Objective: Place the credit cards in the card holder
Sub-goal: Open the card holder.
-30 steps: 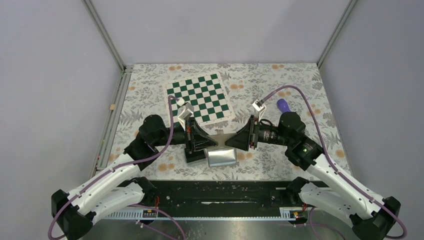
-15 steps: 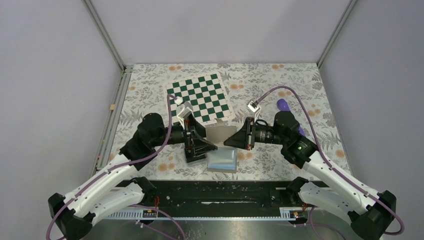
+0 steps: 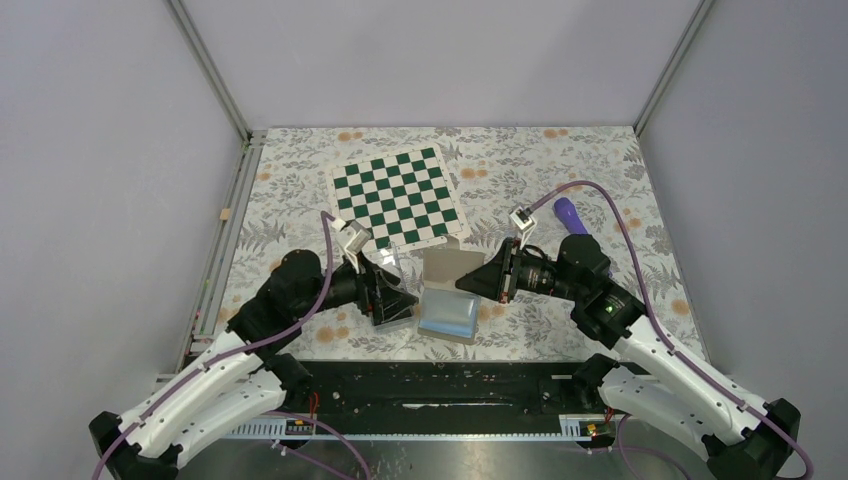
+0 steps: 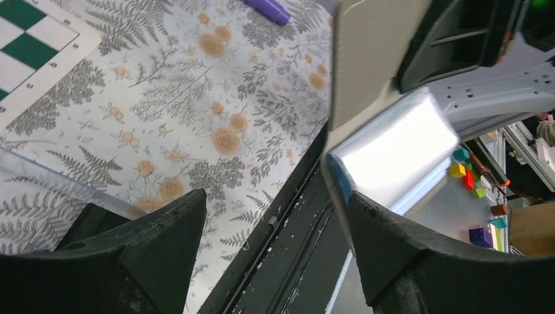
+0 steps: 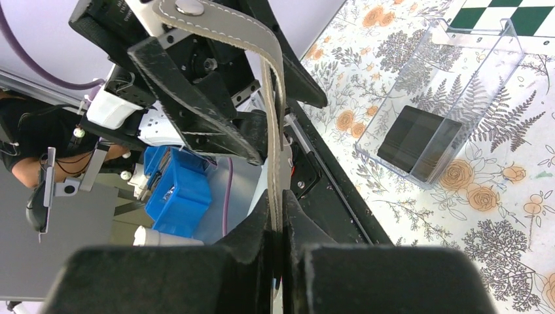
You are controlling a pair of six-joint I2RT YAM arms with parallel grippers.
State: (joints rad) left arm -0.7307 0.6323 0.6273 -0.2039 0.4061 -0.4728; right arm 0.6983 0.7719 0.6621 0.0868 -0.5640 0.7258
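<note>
The wallet's edge is close up against a finger of the robot's open left gripper, so the robot should centre the fingers around the wallet's edge near the wallet's fold before it closes them.
The card holder, a clear acrylic box, stands on the flowered cloth with one black credit card lying flat inside it. My right gripper is shut on the taupe flap of a folding wallet, holding that flap upright. From above, the wallet stands open, its light-blue inside above the table. My left gripper is open just left of the wallet, over the card holder. In the left wrist view, the left gripper holds nothing, and the wallet rests against its right finger.
A green-and-white chessboard lies at the back centre. A purple object sits behind my right arm and also shows as the purple object. The black rail at the table's near edge runs just below the wallet.
My left gripper opened, let go of the wallet and drew back to the left. My right gripper shut on the flap and the wallet swung open, baring its light-blue inside.
</note>
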